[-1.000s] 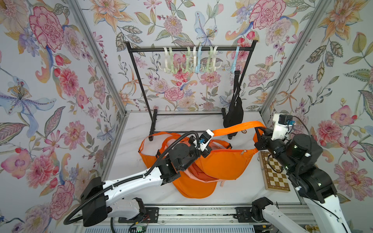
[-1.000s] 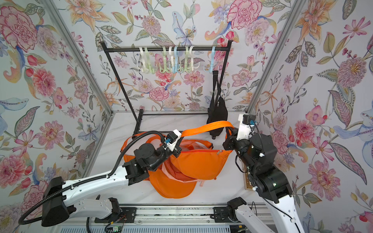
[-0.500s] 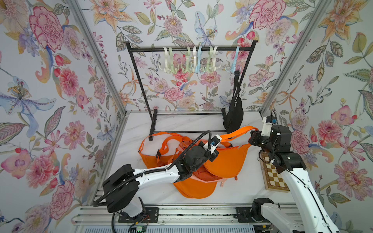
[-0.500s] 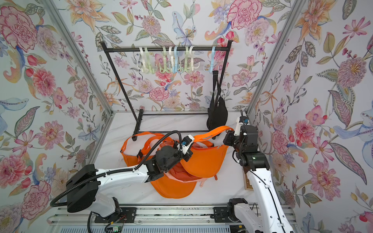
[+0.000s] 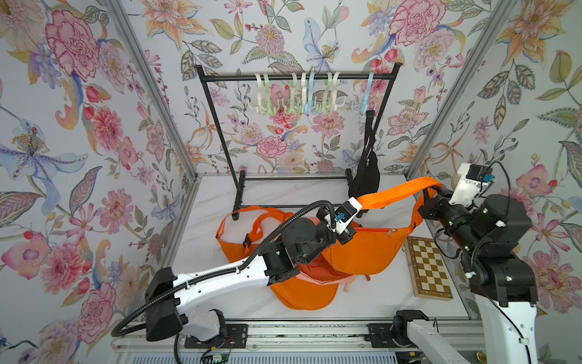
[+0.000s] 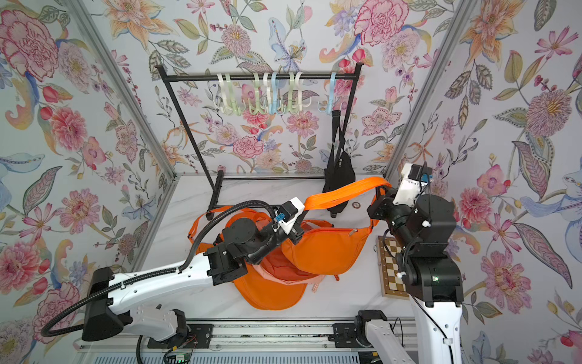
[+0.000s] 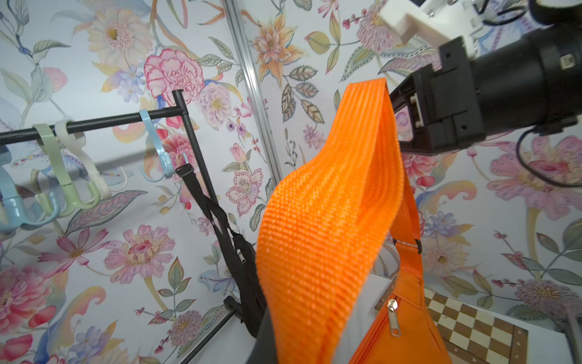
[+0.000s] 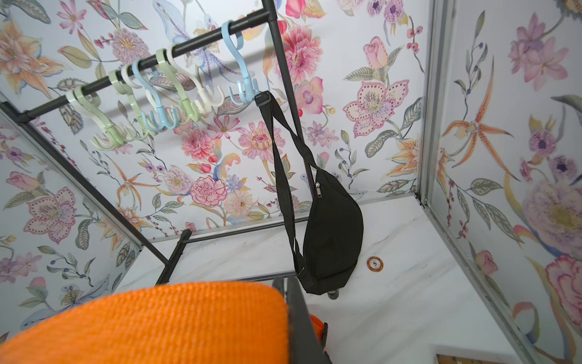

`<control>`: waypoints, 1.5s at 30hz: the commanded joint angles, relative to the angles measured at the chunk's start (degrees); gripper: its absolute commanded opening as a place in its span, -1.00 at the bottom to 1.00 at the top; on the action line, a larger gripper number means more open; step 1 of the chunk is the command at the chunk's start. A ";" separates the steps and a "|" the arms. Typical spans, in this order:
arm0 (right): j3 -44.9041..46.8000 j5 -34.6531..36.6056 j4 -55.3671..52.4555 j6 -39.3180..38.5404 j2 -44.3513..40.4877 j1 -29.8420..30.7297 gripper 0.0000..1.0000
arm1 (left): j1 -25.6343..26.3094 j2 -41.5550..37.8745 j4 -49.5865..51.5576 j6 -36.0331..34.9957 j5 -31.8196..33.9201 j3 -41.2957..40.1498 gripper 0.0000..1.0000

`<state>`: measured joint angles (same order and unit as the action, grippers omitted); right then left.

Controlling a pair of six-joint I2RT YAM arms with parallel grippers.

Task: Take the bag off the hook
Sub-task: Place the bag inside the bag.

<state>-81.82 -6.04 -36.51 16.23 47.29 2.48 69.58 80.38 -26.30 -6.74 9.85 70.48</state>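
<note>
I need to put the orange bag down on the other bags first, because both my grippers hold the orange strap (image 5: 391,196). My right gripper should then take the black bag's strap (image 5: 369,131).
An orange bag (image 5: 362,249) (image 6: 324,249) hangs above the table by its orange strap (image 5: 393,193) (image 6: 343,190), which is held between my two grippers. My left gripper (image 5: 357,205) (image 6: 305,205) is shut on the strap's left end, and the webbing (image 7: 324,220) fills the left wrist view. My right gripper (image 5: 425,201) (image 6: 377,201) is shut on the strap's right bend (image 8: 157,321). A black bag (image 5: 365,179) (image 6: 338,170) (image 8: 330,227) hangs by its strap from a light blue hook (image 5: 367,94) (image 8: 239,63) at the right end of the black rack (image 5: 296,77).
Two more orange bags (image 5: 302,293) (image 5: 239,242) lie on the white table under my left arm. A chessboard (image 5: 428,268) lies at the right edge. A small round chip (image 8: 374,263) sits near the black bag. Several pastel hooks (image 5: 302,94) hang along the rail without bags.
Half a second ago both arms were lower and farther back with the bag sagging. Now they are raised and nearer again, the strap bowed between them. Both grips are unchanged.
</note>
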 commanded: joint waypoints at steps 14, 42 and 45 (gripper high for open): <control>-3.78 8.49 -16.57 -1.21 -9.85 6.57 -1.00 | 10.57 -0.26 0.25 -3.63 6.27 -1.80 -1.00; 31.99 3.63 23.68 2.88 19.18 6.21 -1.00 | -14.69 17.73 -20.32 17.56 0.37 -19.35 -1.00; 31.27 2.75 26.94 3.03 25.10 6.13 -0.99 | -16.02 19.99 -20.50 18.16 -0.22 -18.56 -1.00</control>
<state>-50.54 -2.02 -15.40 18.48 69.06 8.64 54.54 98.89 -44.14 9.52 11.51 51.64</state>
